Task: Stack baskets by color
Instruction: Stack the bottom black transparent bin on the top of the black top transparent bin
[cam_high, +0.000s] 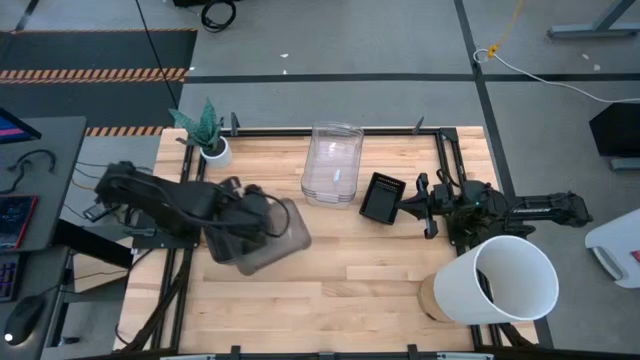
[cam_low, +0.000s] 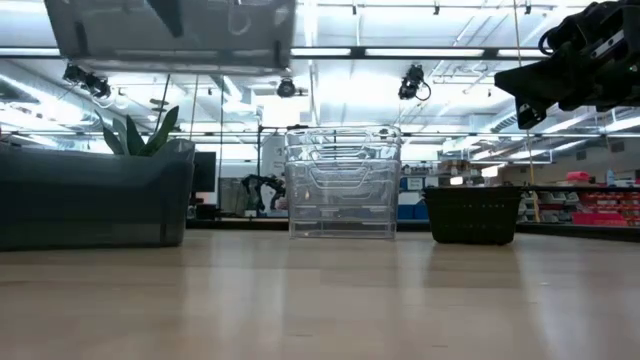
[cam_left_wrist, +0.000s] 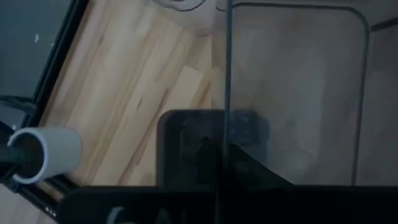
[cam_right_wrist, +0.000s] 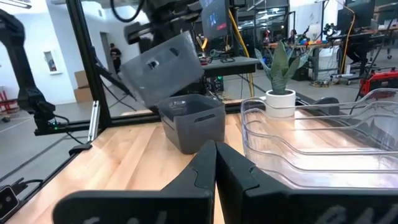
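My left gripper should lower the lifted grey basket (cam_low: 175, 38) in, then grip its rim again and level it, because it hangs tilted and crooked to the standing grey basket (cam_low: 90, 205).
My left gripper (cam_high: 258, 207) is shut on a smoky dark grey basket (cam_right_wrist: 160, 67), which hangs tilted in the air over the table's left half. A second grey basket (cam_right_wrist: 191, 121) stands on its base on the table just below and beside it. Nested clear baskets (cam_high: 332, 165) stand at the far middle. To their right sits a small black perforated basket (cam_high: 382, 197). My right gripper (cam_right_wrist: 216, 163) is shut and holds nothing; it waits level above the table's right side, pointing toward the black basket. My left gripper pinches one wall of the lifted grey basket at its rim (cam_left_wrist: 227, 118), one finger (cam_left_wrist: 186, 149) outside and the other showing through the smoky plastic. The fingers slant down from above. The basket hangs tilted below them, clear of the table and the other grey basket.
A large white bucket (cam_high: 505, 282) stands at the near right corner. A small white pot (cam_high: 213, 150) with a green plant is at the far left. Black frame rails (cam_high: 445, 150) edge the table. Bare wood lies in the near middle.
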